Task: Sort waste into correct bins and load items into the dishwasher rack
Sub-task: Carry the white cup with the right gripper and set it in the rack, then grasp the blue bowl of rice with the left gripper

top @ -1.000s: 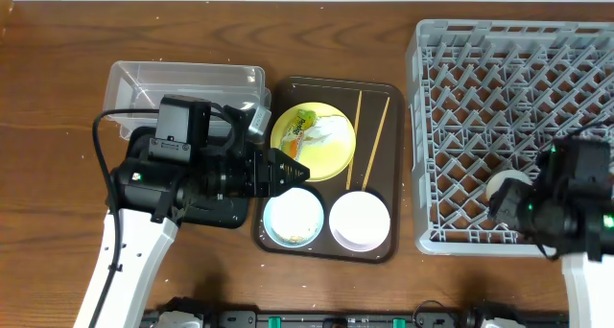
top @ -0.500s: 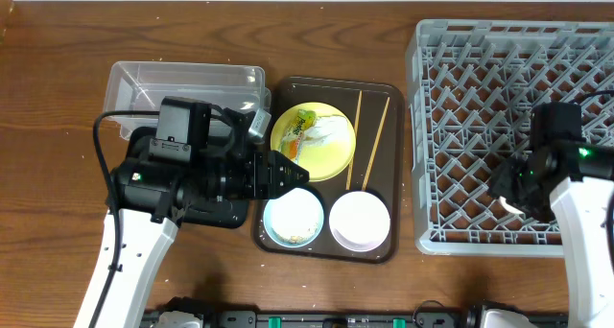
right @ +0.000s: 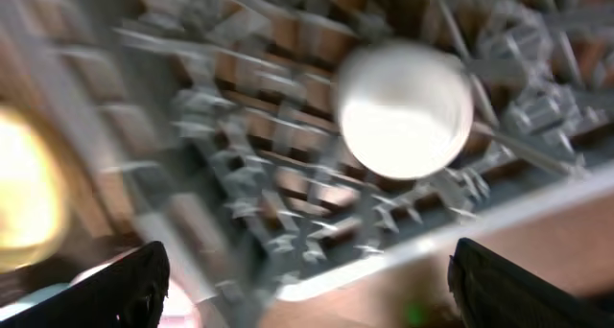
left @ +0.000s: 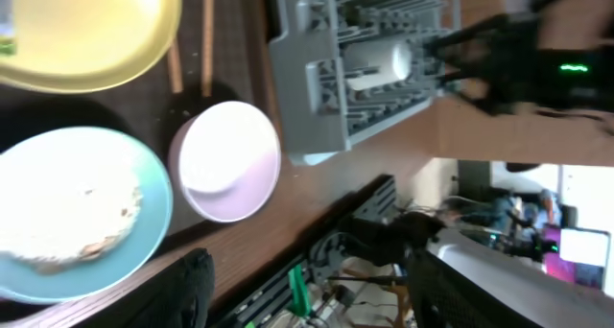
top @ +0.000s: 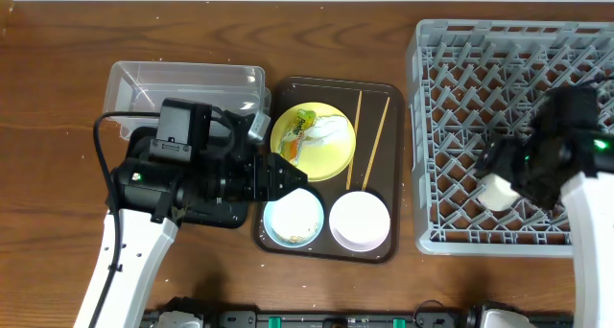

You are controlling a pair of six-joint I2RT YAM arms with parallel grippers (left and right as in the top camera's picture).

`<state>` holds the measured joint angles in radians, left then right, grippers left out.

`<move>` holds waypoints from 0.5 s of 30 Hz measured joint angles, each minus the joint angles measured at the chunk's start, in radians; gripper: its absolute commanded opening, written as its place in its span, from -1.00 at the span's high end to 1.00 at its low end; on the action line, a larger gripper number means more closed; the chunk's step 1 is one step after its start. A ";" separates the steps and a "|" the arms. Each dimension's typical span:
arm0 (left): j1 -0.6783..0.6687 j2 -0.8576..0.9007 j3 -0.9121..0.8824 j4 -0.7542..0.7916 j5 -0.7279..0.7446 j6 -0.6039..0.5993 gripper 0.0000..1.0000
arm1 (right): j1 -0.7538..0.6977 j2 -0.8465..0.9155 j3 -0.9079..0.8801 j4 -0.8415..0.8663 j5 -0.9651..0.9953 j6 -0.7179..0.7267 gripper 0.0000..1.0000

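Note:
The light blue bowl has rice grains (top: 299,234) in it, so the robot's left gripper should empty them into the black tray (top: 219,215) before the bowl goes into the grey rack.
The yellow plate (top: 321,153) lies on the brown tray with the green-yellow wrapper (top: 300,127) and white tissue wad (top: 332,127) on it. Two chopsticks (top: 374,141) lie beside it. The light blue bowl (top: 293,218) holds rice grains (left: 67,208). The white-pink bowl (top: 359,220) sits to its right. My left gripper (top: 291,171) hovers open and empty between plate and blue bowl; its fingers show in the left wrist view (left: 317,299). My right gripper (top: 499,165) is open above the grey rack (top: 499,79); the right wrist view (right: 317,290) is blurred.
A white cup (top: 497,190) lies in the rack's front part, also in the right wrist view (right: 405,110). The clear tub (top: 182,83) stands at the back left. The black tray (top: 225,213) is mostly hidden under my left arm. The brown serving tray (top: 326,246) holds the dishes.
My right arm has swung back over the rack, and the white cup now shows lying in the rack below it. The left arm has hardly moved.

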<state>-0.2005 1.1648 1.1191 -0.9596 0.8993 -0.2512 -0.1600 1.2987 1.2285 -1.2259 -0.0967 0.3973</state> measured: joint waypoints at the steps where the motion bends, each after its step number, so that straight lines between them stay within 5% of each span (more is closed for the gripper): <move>1: -0.004 0.000 0.000 -0.007 -0.019 0.002 -0.34 | 0.000 -0.034 0.018 0.017 -0.035 -0.019 -0.85; 8: -0.172 0.002 0.000 -0.013 -0.287 -0.020 -0.27 | 0.034 -0.225 0.046 0.084 -0.209 -0.092 -0.98; 15: -0.465 0.110 -0.059 0.059 -0.682 -0.216 -0.10 | 0.057 -0.253 0.046 0.076 -0.254 -0.103 -0.98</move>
<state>-0.6655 1.2747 1.0599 -0.9009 0.2169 -0.4667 -0.1028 1.0454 1.2743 -1.1496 -0.3504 0.2939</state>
